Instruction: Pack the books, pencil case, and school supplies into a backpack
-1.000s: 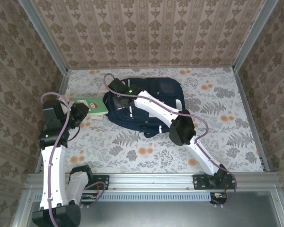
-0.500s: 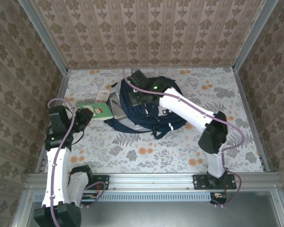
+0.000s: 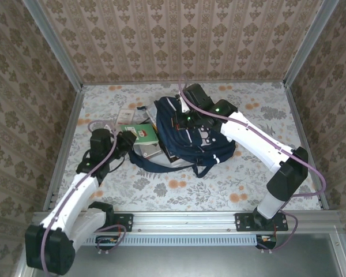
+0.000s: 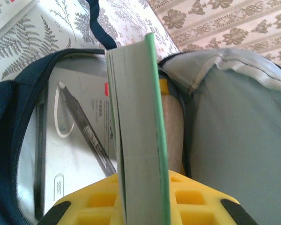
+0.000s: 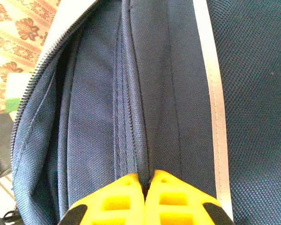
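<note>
I should keep pushing the green book (image 3: 144, 134) deeper with my left gripper until it sits inside and then let go, because it points end-first into the backpack's opening (image 3: 157, 130).
The navy backpack (image 3: 210, 135) lies at the table's middle with its mouth, lined in grey, facing left. My right gripper (image 3: 179, 118) is shut on a fold of the backpack's navy rim (image 5: 147, 154), holding the mouth up. My left gripper (image 3: 128, 141) is shut on a green book (image 3: 143, 133) with a red-white picture, at the mouth. In the left wrist view the book (image 4: 138, 131) stands edge-on between the yellow jaws (image 4: 143, 180). Behind it shows the tan pencil case (image 4: 172, 126). A white flat item with red print (image 4: 79, 140) lies in the opening, beside the grey lining (image 4: 239, 136).
A flat white packet (image 3: 127, 113) lies on the floral cloth behind the book, left of the backpack. A navy strap (image 3: 155, 167) trails from the bag toward the near side. Wallpapered walls and metal posts close in the table on three sides.
The right arm has dragged the backpack's rim right and back, opening the mouth wider. The left arm has carried the green book rightward up to the opening.
</note>
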`<state>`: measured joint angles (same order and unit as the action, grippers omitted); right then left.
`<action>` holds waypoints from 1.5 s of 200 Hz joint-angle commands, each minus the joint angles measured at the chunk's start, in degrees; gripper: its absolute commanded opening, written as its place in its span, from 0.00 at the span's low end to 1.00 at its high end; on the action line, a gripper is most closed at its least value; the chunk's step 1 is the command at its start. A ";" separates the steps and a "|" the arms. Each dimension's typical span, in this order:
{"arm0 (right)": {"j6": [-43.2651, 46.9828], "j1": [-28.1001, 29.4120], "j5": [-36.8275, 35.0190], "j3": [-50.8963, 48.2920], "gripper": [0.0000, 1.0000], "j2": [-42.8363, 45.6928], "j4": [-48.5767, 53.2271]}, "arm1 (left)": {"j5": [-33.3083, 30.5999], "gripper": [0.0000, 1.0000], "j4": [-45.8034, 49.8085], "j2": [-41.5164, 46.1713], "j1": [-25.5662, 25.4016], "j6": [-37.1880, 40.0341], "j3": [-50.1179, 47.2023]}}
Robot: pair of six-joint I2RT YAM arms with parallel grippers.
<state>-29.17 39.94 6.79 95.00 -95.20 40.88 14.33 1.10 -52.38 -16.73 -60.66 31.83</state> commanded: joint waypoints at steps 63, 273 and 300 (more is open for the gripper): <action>-4.63 -0.04 4.68 -1.92 0.00 5.24 -8.72 | -9.87 0.00 -28.16 -20.30 -3.03 -4.37 3.09; -5.59 -1.79 4.47 -5.55 0.00 6.30 -9.59 | -4.96 0.60 -35.06 -39.34 -15.74 -9.51 10.35; -6.13 -2.93 4.84 -6.79 0.00 7.08 -9.77 | -7.08 0.82 -20.91 -31.24 -14.03 -4.68 10.65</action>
<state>-33.52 38.28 10.39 88.92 -92.42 34.81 8.97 -32.05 -91.24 -32.47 -70.28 41.28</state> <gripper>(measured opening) 0.062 0.764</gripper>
